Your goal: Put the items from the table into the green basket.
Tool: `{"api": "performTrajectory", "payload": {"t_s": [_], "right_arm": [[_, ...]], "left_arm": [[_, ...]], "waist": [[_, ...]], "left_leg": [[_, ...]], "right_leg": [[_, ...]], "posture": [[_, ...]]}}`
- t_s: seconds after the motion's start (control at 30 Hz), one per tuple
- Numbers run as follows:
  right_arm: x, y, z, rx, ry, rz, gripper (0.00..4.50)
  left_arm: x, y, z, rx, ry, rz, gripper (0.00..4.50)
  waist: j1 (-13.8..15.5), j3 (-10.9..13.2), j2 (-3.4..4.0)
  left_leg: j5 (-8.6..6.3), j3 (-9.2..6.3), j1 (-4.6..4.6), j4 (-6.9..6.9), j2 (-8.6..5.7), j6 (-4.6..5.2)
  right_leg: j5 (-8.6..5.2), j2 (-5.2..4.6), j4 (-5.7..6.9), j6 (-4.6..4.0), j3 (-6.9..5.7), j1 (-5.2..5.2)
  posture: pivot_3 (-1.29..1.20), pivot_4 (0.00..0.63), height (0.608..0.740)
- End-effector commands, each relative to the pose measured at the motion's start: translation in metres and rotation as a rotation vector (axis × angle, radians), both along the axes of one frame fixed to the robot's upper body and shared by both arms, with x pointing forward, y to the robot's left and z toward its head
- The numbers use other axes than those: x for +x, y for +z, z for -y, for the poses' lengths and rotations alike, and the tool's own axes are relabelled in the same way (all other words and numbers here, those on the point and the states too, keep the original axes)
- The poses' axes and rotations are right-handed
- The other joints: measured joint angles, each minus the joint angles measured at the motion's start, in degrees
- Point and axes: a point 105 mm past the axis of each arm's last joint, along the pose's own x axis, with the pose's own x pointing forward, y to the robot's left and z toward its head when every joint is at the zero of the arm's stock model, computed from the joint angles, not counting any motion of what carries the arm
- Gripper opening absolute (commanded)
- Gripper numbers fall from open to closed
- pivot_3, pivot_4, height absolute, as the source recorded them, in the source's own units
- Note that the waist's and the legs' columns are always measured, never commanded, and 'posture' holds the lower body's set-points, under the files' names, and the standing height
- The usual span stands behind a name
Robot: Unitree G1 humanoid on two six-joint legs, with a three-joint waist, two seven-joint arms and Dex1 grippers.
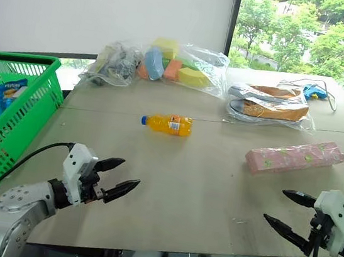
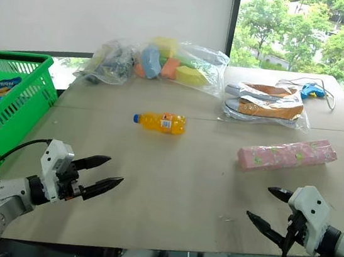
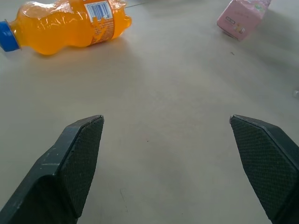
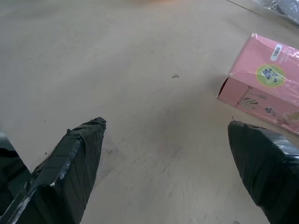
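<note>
The pink box lies clear of the bagged shoes, so I should keep moving my open right gripper over the pink box and close it across its narrow width [image 1: 313,156].
An orange drink bottle [image 1: 167,124] with a blue cap lies on its side mid-table, also in the left wrist view as the bottle [image 3: 65,24]. A long pink green-spotted box [image 1: 295,157] lies to the right of it on the pale table [image 1: 203,183]. The green basket [image 1: 14,120] stands at the table's left edge with a blue snack bag [image 1: 2,95] inside. My left gripper [image 1: 119,179] hovers open near the front left, well short of the bottle. My right gripper [image 1: 285,210] hovers open at the front right, just short of the pink box [image 4: 268,84]. Both hold nothing.
At the back of the table lie a clear bag of coloured sponges [image 1: 180,66], a darker bag [image 1: 114,64] beside it, and a bagged pair of shoes [image 1: 270,105]. A blue tool with a cable [image 1: 313,91] sits far right. A seam [image 1: 223,124] crosses the tabletop.
</note>
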Motion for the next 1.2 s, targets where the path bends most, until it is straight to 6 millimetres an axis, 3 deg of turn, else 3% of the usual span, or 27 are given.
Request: {"api": "performTrajectory", "payload": {"t_s": [0.03, 0.23, 0.5, 0.63, 0.8, 1.07, 1.2], "right_arm": [[0.006, 0.011, -0.002, -0.017, 0.014, 0.071, 4.5], [0.035, 0.025, 0.01, -0.068, -0.005, 0.094, 4.5], [0.092, 0.057, 0.04, -0.363, 0.066, 0.192, 4.5], [0.115, 0.05, 0.066, -0.68, 0.143, 0.152, 4.5], [0.132, 0.045, 0.077, -0.705, 0.264, -0.04, 4.5], [0.161, 0.048, 0.093, -0.83, 0.328, -0.083, 4.5], [0.168, 0.04, 0.096, -0.886, 0.356, -0.131, 4.5]], "left_arm": [[0.001, 0.016, 0.009, -0.016, -0.053, 0.046, 4.47], [0.001, 0.046, 0.046, -0.089, -0.25, 0.113, 4.47], [0.009, 0.067, 0.077, -0.094, -0.404, 0.185, 4.47], [0.008, 0.071, 0.086, -0.087, -0.436, 0.209, 4.47], [0.002, 0.071, 0.091, -0.082, -0.441, 0.216, 4.47], [-0.005, 0.068, 0.091, -0.083, -0.402, 0.209, 4.47], [-0.008, 0.07, 0.096, -0.114, -0.409, 0.213, 4.47]], "waist": [[0.0, 0.01, -0.02], [-0.07, 0.14, -0.07], [-0.14, 0.33, -0.12], [-0.12, 0.4, -0.09], [-0.29, 0.63, -0.11], [0.32, 0.92, -0.08], [0.52, 0.96, -0.08]], "left_leg": [[0.0, 0.0, 0.0, 0.0, 0.0, 0.0], [-0.01, 0.15, 0.02, 0.03, 0.01, -0.01], [0.12, 0.42, 0.01, -0.01, 0.07, 0.35], [0.09, 0.71, 0.07, -0.01, 0.08, 0.4], [0.04, 0.98, 0.11, 0.0, 0.1, 0.49], [0.02, 0.91, 0.1, -0.01, 0.11, 0.51], [0.03, 0.92, 0.1, 0.0, 0.1, 0.51]], "right_leg": [[0.0, 0.0, 0.0, 0.0, 0.0, 0.0], [0.01, -0.1, 0.0, 0.01, -0.03, 0.0], [0.01, 0.1, -0.01, 0.0, 0.06, -0.07], [0.02, 0.11, 0.0, 0.01, 0.28, -0.09], [0.05, 0.12, 0.01, 0.03, 0.56, -0.14], [0.17, 0.13, 0.03, -0.19, 0.52, -0.15], [0.19, 0.12, 0.05, -0.22, 0.54, -0.15]], "posture": [[-0.09, 0.026, 0.74], [-0.11, 0.026, 0.74], [-0.11, 0.021, 0.74], [-0.09, 0.022, 0.74], [-0.05, 0.03, 0.74], [0.0, 0.041, 0.74], [0.02, 0.043, 0.74]]}}
